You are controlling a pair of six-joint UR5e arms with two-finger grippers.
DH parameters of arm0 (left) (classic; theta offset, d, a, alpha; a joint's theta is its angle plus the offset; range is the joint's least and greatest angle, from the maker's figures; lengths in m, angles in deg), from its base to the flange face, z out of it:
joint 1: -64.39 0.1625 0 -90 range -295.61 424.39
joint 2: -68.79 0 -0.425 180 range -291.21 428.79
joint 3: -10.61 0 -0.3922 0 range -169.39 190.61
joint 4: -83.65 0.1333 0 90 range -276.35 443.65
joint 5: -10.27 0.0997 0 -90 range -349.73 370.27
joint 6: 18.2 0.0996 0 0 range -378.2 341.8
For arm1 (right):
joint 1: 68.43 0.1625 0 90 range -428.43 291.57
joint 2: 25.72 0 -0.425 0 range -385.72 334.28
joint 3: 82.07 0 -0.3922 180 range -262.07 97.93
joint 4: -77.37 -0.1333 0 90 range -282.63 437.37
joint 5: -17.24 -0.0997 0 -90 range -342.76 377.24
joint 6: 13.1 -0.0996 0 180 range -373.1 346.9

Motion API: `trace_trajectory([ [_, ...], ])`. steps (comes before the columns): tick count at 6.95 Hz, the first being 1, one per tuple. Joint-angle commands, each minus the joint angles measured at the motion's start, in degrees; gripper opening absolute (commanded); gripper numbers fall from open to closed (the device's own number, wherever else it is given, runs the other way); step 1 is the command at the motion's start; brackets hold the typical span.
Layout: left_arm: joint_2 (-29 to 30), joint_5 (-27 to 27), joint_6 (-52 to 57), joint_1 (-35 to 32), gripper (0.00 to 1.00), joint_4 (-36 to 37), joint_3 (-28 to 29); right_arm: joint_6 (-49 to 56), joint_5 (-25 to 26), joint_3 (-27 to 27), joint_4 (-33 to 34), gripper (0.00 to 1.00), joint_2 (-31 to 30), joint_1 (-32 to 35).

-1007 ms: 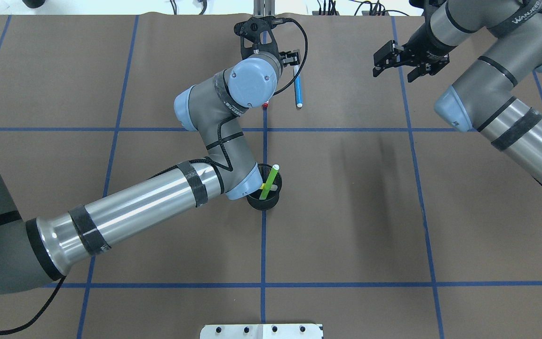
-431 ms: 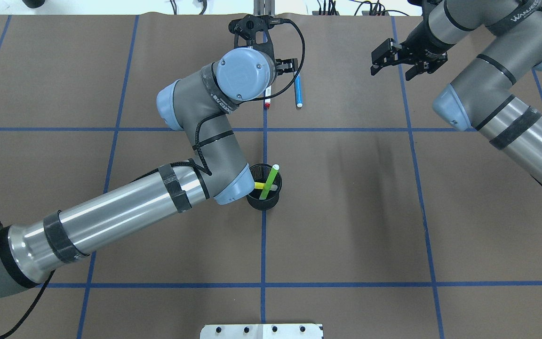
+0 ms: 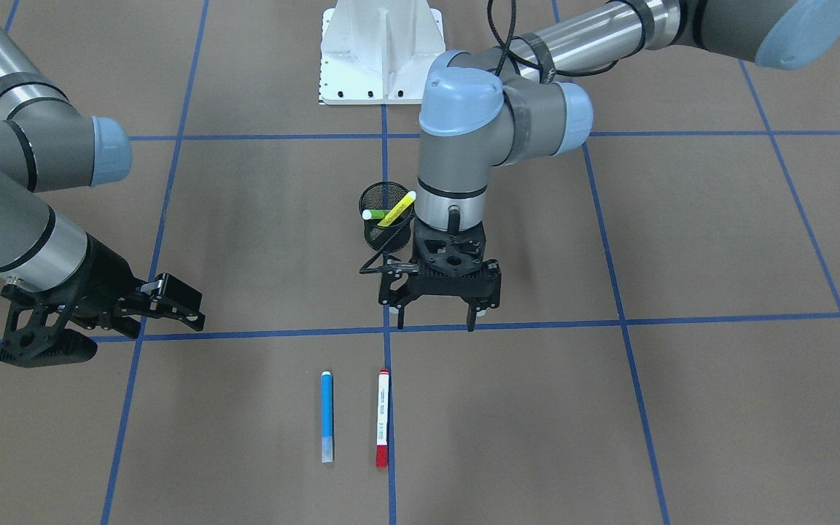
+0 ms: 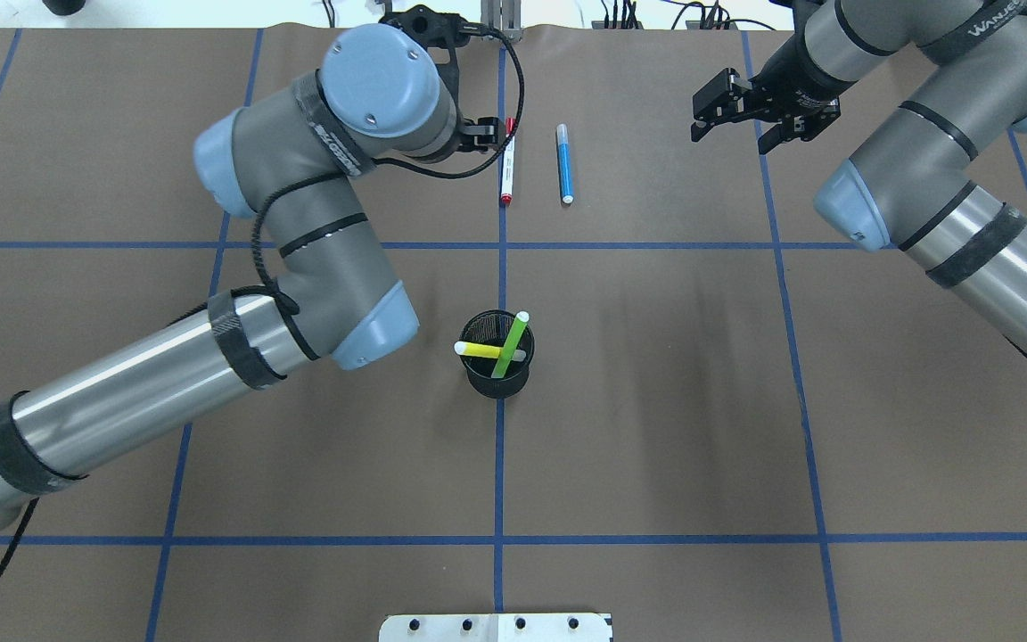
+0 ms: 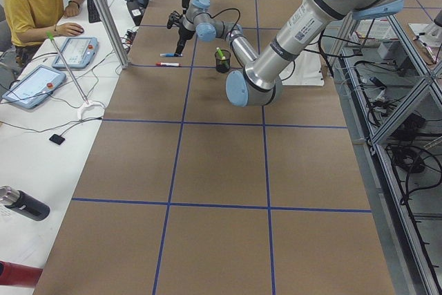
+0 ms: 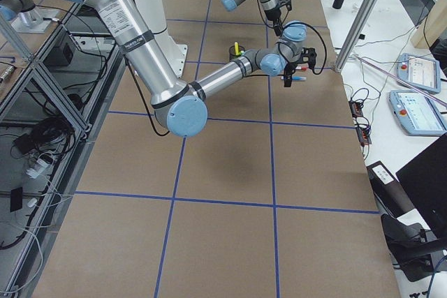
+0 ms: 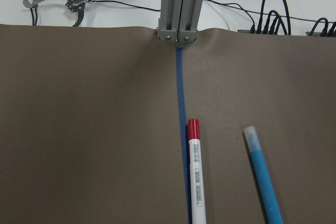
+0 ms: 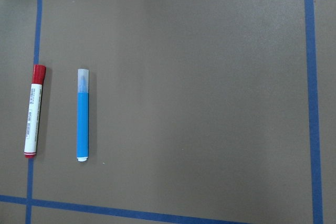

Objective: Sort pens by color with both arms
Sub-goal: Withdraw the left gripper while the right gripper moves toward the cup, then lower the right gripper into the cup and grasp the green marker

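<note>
Next, I move my left gripper back before my right gripper takes the lime green pen, because that pen leans toward my right gripper's side of the cup.
A blue pen (image 4: 564, 163) and a white pen with red cap (image 4: 505, 165) lie side by side, parallel, on the brown mat near the far edge; the front view also shows the blue pen (image 3: 327, 415) and the white pen (image 3: 383, 417). A lime green pen (image 4: 511, 343) and a yellow pen (image 4: 478, 349) stand crossed in the black mesh cup (image 4: 497, 379). My left gripper (image 3: 438, 315) hangs open and empty, just to the left of the two lying pens. Off to the right of the blue pen, my right gripper (image 4: 732, 135) is open and holds nothing.
The white robot base (image 4: 496, 627) sits at the near edge. A metal post (image 7: 178, 3) stands at the mat's far edge, behind the red-capped pen. Blue tape lines grid the mat. A person (image 5: 34, 5) sits at a side table with tablets.
My left arm has swung to the overhead view's left, uncovering the whole red-capped pen on the mat. The right gripper has drifted slightly to the left, toward the lying pens. The pens have not moved.
</note>
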Motion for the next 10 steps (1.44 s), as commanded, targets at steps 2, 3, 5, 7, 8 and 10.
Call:
trace_trajectory([
  [2,-8.15,-12.89,17.91,-8.66,0.99,9.88,-11.49,-11.53,3.12,11.67,10.75,0.99,1.23,-7.26],
  [3,-10.27,-13.61,21.54,-9.64,0.99,9.80,-12.38,-15.50,6.36,12.13,13.82,0.98,3.33,-11.55],
  [5,-11.60,-16.24,25.96,-10.96,0.99,9.28,-12.39,-18.86,9.20,12.22,18.67,0.98,6.60,-17.99],
  [7,-11.96,-16.34,25.97,-11.05,0.99,9.10,-12.57,-19.32,16.11,12.05,18.51,0.81,7.66,-24.31],
  [8,-11.96,-16.34,25.97,-11.05,0.99,9.09,-12.57,-19.32,16.85,11.70,18.42,0.70,8.36,-25.47],
  [10,-11.96,-16.34,25.97,-11.05,0.99,9.09,-12.57,-18.71,17.03,11.26,18.07,0.56,8.62,-26.71],
])
